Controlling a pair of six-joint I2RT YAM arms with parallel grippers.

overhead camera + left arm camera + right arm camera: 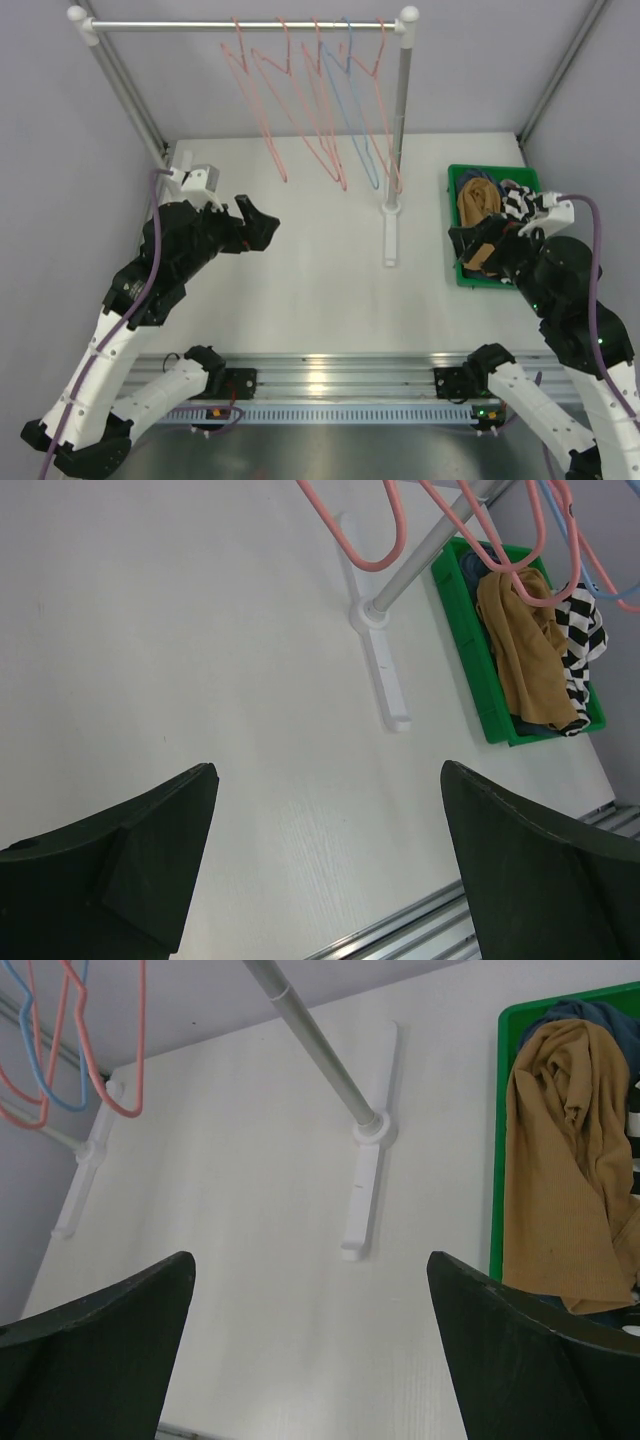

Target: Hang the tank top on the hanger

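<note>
I should keep lowering my open right gripper until its fingers are on both sides of the tan folds (572,1175), because the tan tank top (478,200) lies uncovered on top of the dark blue garment.
The tan tank top (478,200) lies bunched in a green bin (453,225) at the right. It also shows in the left wrist view (525,655) and the right wrist view (565,1180). Several salmon-pink wire hangers (282,176) hang from the rail at the back; they also show in the left wrist view (370,562) and the right wrist view (141,1040). My left gripper (262,222) is open and empty above the table's left half (328,770). My right gripper (470,245) is open and empty above the bin's left edge.
A light blue hanger (372,185) hangs among the pink ones. The rack's right post (403,110) stands on a white foot (390,235) left of the bin. A black-and-white striped garment (517,205) and a dark blue one lie in the bin.
</note>
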